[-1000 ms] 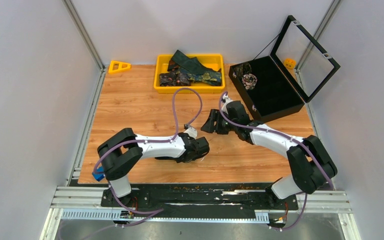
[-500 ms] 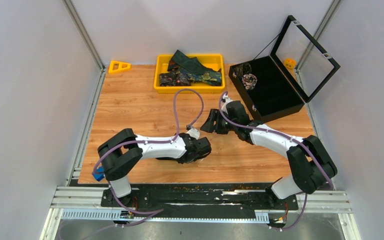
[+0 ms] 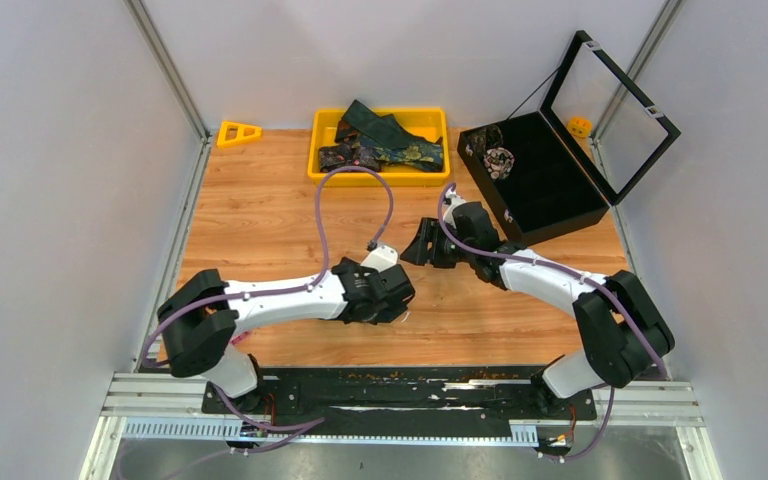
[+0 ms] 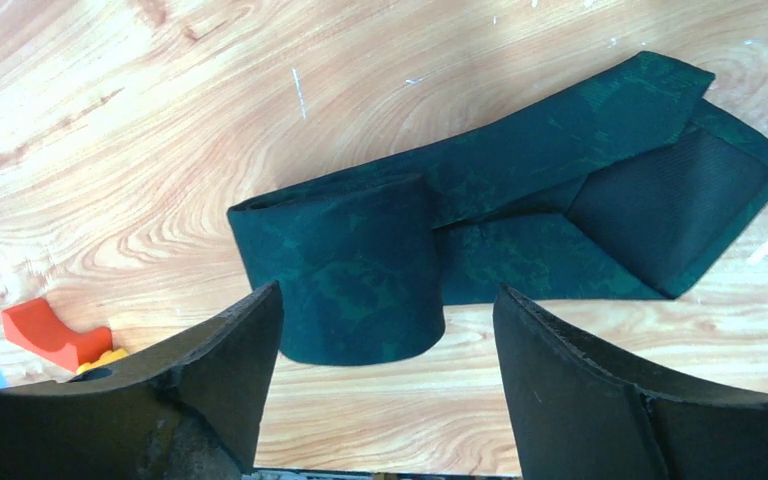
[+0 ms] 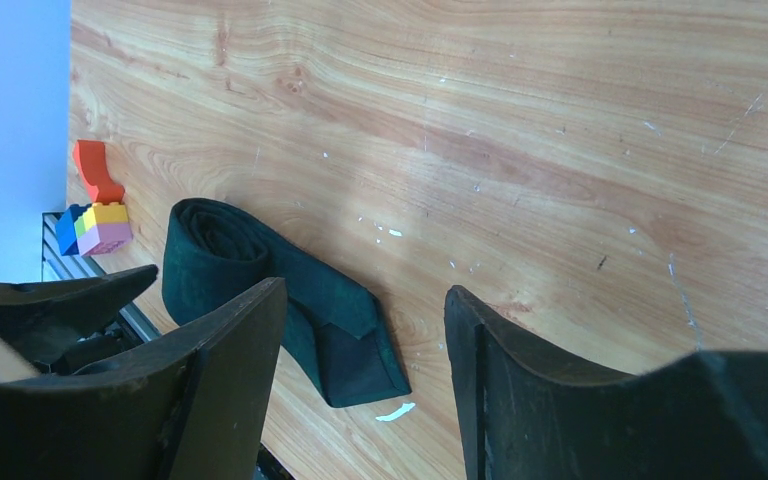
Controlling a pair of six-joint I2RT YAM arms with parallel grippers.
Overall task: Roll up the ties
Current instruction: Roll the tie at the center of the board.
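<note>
Next, I steady the side (image 4: pixel 428 262) of the tie's roll (image 4: pixel 340 275) facing the flat end with my right gripper while my left gripper closes in to pinch the roll, because the roll is loose, sagging and flattened.
A dark teal-green tie (image 4: pixel 360 270) lies on the wooden table, partly rolled. Its roll is at the left and its wide pointed end (image 4: pixel 670 200) lies flat to the right. My left gripper (image 4: pixel 388 295) is open and empty, its fingers either side of the roll and just short of it. In the top view the left gripper (image 3: pixel 392 297) covers this tie. My right gripper (image 3: pixel 418 246) is open and empty, hovering a little beyond it. The right wrist view shows the roll (image 5: pixel 210 255) and the flat end (image 5: pixel 360 350). More ties (image 3: pixel 378 140), teal and patterned, lie piled in the yellow tray.
The yellow tray (image 3: pixel 378 177) stands at the back centre. A black case (image 3: pixel 550 190) with its clear lid up stands at the back right, rolled ties (image 3: pixel 498 158) inside. A yellow triangle (image 3: pixel 238 132) lies at the back left. An orange piece (image 5: pixel 97 172) and coloured blocks (image 5: pixel 95 228) sit by the near edge.
My left arm has swung its elbow and shoulder to the left, and its gripper has shifted slightly left over the tie. The right arm has not moved.
</note>
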